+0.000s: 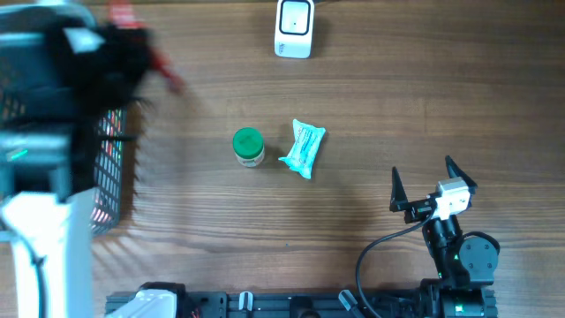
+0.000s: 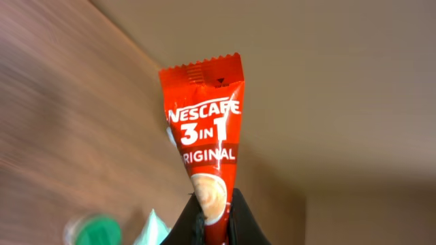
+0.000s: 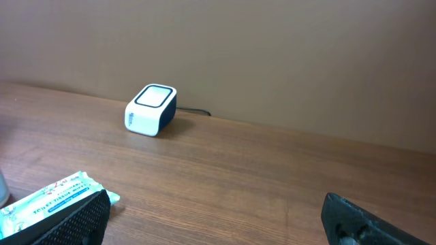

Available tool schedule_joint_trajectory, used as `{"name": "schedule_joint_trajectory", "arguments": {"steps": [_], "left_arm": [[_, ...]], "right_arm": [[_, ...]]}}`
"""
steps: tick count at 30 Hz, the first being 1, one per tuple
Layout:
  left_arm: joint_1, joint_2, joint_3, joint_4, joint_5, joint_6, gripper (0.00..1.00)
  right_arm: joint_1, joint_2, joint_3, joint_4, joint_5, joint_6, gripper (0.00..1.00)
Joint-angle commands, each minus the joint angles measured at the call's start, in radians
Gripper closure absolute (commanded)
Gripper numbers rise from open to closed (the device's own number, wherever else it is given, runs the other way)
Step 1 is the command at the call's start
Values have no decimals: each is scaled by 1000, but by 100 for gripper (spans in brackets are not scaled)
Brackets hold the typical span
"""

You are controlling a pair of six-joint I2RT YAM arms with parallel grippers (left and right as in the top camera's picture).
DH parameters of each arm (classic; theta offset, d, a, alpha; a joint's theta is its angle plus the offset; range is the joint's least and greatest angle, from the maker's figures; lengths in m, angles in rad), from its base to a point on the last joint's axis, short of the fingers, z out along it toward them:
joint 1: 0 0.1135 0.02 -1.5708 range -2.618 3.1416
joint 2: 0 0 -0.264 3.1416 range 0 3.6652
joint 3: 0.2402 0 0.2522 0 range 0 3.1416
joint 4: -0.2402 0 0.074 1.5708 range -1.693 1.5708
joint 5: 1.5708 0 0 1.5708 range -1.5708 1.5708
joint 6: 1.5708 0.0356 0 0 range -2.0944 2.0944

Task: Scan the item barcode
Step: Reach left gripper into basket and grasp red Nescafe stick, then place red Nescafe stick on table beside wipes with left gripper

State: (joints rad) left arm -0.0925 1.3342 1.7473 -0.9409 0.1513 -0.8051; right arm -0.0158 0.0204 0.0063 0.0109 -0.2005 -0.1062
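The space (image 1: 353, 159) between the teal tissue pack and the robot's right gripper is open, so the left gripper keeps going there and lets go of the red sachet beside the pack (image 1: 339, 159).
My left gripper (image 2: 216, 219) is shut on the lower end of a red Nescafe 3in1 sachet (image 2: 206, 129), which stands upright above the jaws with its printed front to the camera. No barcode shows on that face. In the overhead view the left gripper (image 1: 146, 55) is a blur at the far left, with the red sachet (image 1: 168, 72) sticking out of it. The white scanner (image 1: 294, 28) sits at the table's back edge, well to the right of the sachet. My right gripper (image 1: 421, 168) rests near the front right, open and holding nothing, and faces the scanner (image 3: 151, 109).
A green-lidded jar (image 1: 249, 147) and a teal tissue pack (image 1: 303, 148) lie mid-table. The tissue pack (image 3: 48, 201) is just beyond the right gripper's left finger. A grey plastic basket (image 1: 110, 177) stands at the left edge under the left arm. The scanner's cable runs off behind it.
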Motion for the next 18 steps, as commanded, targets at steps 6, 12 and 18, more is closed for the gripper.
{"name": "schedule_joint_trajectory", "arguments": {"steps": [6,12,18], "left_arm": [[-513,401,-77,138,-157,69,96],[-641,683,-77,220,-198,88,96],[-705,835,-77,262,-198,167,96]], "right_arm": [[5,0,-1,3,9,2,0],[5,0,-1,3,10,2,0],[5,0,-1,3,10,1,0]]}}
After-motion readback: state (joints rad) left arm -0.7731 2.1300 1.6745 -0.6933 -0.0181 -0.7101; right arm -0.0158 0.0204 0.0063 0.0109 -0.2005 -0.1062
